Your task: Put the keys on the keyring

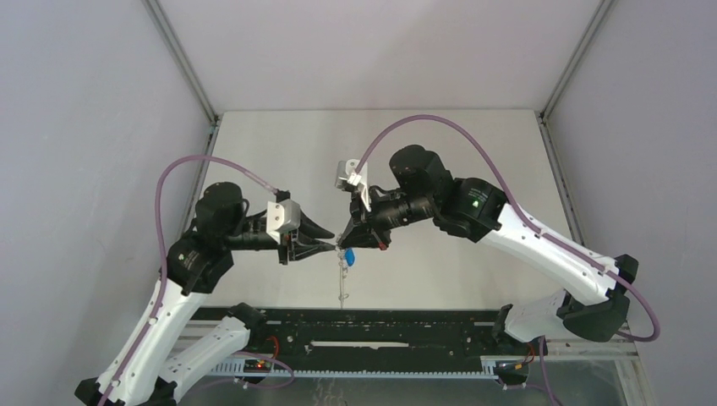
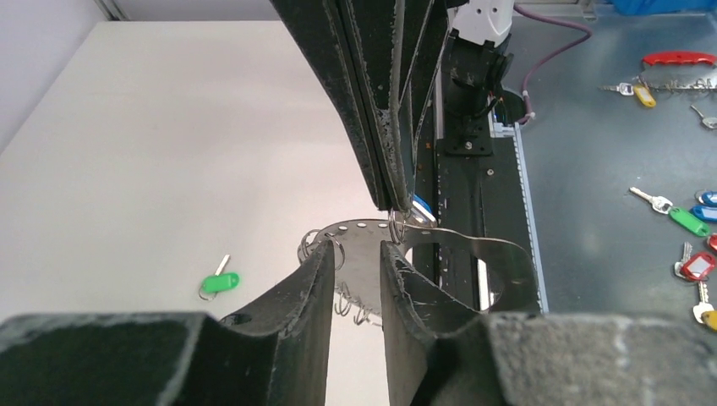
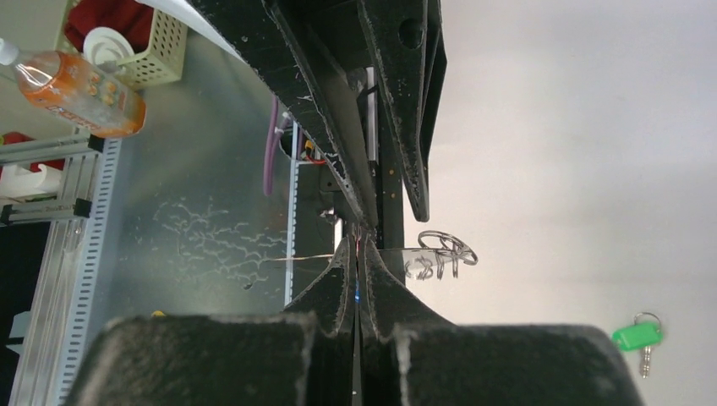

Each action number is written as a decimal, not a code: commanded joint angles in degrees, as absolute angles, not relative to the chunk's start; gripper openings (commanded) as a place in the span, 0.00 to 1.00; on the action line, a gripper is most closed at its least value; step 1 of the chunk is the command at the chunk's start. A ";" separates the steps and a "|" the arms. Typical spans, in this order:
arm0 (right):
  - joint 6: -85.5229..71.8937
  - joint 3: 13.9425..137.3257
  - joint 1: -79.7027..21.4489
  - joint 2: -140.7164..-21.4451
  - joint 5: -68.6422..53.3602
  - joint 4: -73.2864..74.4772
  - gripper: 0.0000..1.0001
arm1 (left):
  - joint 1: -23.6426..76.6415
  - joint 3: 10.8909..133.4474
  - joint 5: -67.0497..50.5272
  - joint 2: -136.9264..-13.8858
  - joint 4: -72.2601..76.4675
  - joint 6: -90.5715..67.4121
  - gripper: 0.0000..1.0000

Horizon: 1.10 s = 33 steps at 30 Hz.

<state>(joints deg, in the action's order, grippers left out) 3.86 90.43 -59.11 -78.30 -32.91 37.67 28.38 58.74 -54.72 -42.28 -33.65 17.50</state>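
I should hold the wire loop with my left gripper while my right gripper takes the blue key's tag, because my right gripper is pinching the wire loop beside the blue key.
The keyring, a flat grey band with small wire loops along its rim, hangs in the air between the two arms. My right gripper is shut, and a strip of the blue key shows between its fingers. Its tips reach down to a wire loop on the band. My left gripper stands open. Its two fingers are apart and the band lies just beyond the tips. The green key lies alone on the white table. It is at the lower right in the right wrist view.
A black rail runs along the table's near edge. Beyond it, on a metal floor, lie several tagged keys and a red-handled object. An orange bottle and a pale basket stand off the table.
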 commanded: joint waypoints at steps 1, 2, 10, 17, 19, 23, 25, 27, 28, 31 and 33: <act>6.73 94.68 -59.93 -79.63 -30.83 41.06 0.00 | 28.86 62.04 -57.66 -42.43 -37.48 21.27 0.31; 6.83 95.07 -60.02 -79.89 -30.81 41.26 0.00 | 28.97 62.06 -57.96 -42.39 -38.14 21.91 0.31; 7.98 97.61 -60.64 -81.14 -30.37 43.15 0.00 | 29.40 62.37 -59.55 -42.36 -42.70 25.95 0.33; 8.23 98.38 -61.57 -82.20 -30.92 43.44 0.00 | 29.62 62.33 -58.12 -42.53 -40.69 24.85 0.35; 8.30 98.56 -61.76 -82.47 -30.96 43.70 0.00 | 29.58 62.33 -57.29 -42.53 -39.61 23.90 0.35; 8.59 98.96 -61.87 -82.70 -30.92 44.02 0.00 | 29.62 62.24 -56.36 -42.43 -39.46 23.56 0.35; 8.55 99.11 -61.92 -82.79 -30.95 44.07 0.00 | 29.62 62.19 -56.46 -42.38 -39.51 23.31 0.35; 8.59 99.30 -61.92 -82.94 -30.95 44.12 0.00 | 29.62 62.14 -57.19 -42.40 -39.23 22.99 0.34; 8.61 99.51 -61.96 -83.19 -31.03 44.12 0.00 | 29.66 62.21 -57.67 -42.44 -39.18 22.87 0.33; 8.70 100.04 -62.05 -83.77 -31.26 44.09 0.00 | 29.77 62.31 -58.41 -42.58 -39.02 22.42 0.28; 8.70 100.55 -62.12 -84.20 -31.40 44.20 0.00 | 29.88 62.29 -58.57 -42.70 -39.02 22.33 0.26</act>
